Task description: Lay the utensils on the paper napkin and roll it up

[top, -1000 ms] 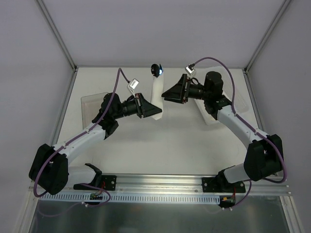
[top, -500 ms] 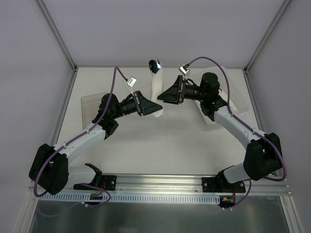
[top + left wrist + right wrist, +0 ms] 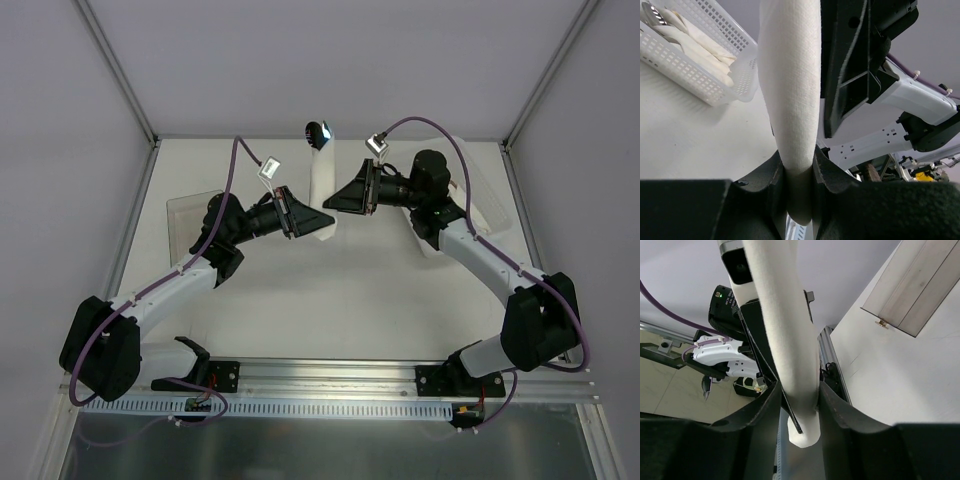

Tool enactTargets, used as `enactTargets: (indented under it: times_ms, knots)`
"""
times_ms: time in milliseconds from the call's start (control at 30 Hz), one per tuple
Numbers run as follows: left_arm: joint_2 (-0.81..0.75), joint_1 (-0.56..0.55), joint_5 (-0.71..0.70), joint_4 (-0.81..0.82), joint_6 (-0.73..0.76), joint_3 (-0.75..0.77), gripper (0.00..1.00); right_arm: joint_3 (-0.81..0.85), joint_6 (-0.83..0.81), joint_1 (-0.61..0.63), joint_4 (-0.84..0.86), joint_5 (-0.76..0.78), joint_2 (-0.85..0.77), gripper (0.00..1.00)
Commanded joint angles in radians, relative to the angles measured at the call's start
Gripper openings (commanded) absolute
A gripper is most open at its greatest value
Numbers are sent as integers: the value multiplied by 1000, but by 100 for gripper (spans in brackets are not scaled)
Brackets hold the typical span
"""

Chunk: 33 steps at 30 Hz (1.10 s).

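Note:
I should close my right gripper next, because its fingers are around the roll (image 3: 325, 231) but still too wide apart to hold it firmly. My left gripper will then let go, and my right gripper will carry the roll into the white mesh basket (image 3: 482, 195).
The paper napkin (image 3: 320, 190) is a tight white roll standing nearly upright above the middle of the table. A black spoon bowl and an iridescent tip of the utensils (image 3: 318, 134) stick out of its top. My left gripper (image 3: 312, 222) is shut on the roll's lower end, seen in the left wrist view as the roll (image 3: 790, 90) pinched in my left gripper (image 3: 799, 167). My right gripper (image 3: 336, 197) comes from the right. In its wrist view both jaws of my right gripper (image 3: 797, 402) are around the roll (image 3: 782, 325) but not yet shut on it, and a thin dark jaw of my left gripper (image 3: 792, 417) pokes out below.
A white mesh basket (image 3: 690, 70) with rolled napkins and silver cutlery stands at the right of the table (image 3: 440, 240). A greyish-beige box (image 3: 190, 215) lies at the left. The two wrists are close together over the table's far middle.
My right gripper has moved left onto the roll and its jaws are now on either side of it, still too wide apart to grip it. The left gripper has kept its grip and tipped the roll slightly more upright.

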Motion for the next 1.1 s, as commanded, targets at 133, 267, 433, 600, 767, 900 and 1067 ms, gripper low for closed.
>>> enactTargets:
  times_ms: [133, 267, 433, 600, 767, 900, 1067]
  knots:
    - [-15, 1, -11, 99, 15, 10, 0, 20, 2, 7, 61, -40, 9, 15]
    - [-20, 0, -14, 55, 41, 24, 0, 32, 5, 7, 61, -53, 14, 0]
    - [-51, 1, -33, -104, 135, 50, 13, 51, -4, -16, 50, -76, 12, 0]
    - [-84, 6, -66, -284, 215, 88, 48, 89, -59, -56, -25, -109, 1, 0]
    - [-109, 30, -89, -362, 223, 82, 79, 130, -180, -102, -158, -138, -8, 0]
    - [-120, 41, -96, -431, 259, 99, 85, 173, -353, -143, -396, -174, -19, 0]
    - [-106, 44, -103, -553, 341, 151, 99, 334, -938, -262, -943, -200, 14, 0]
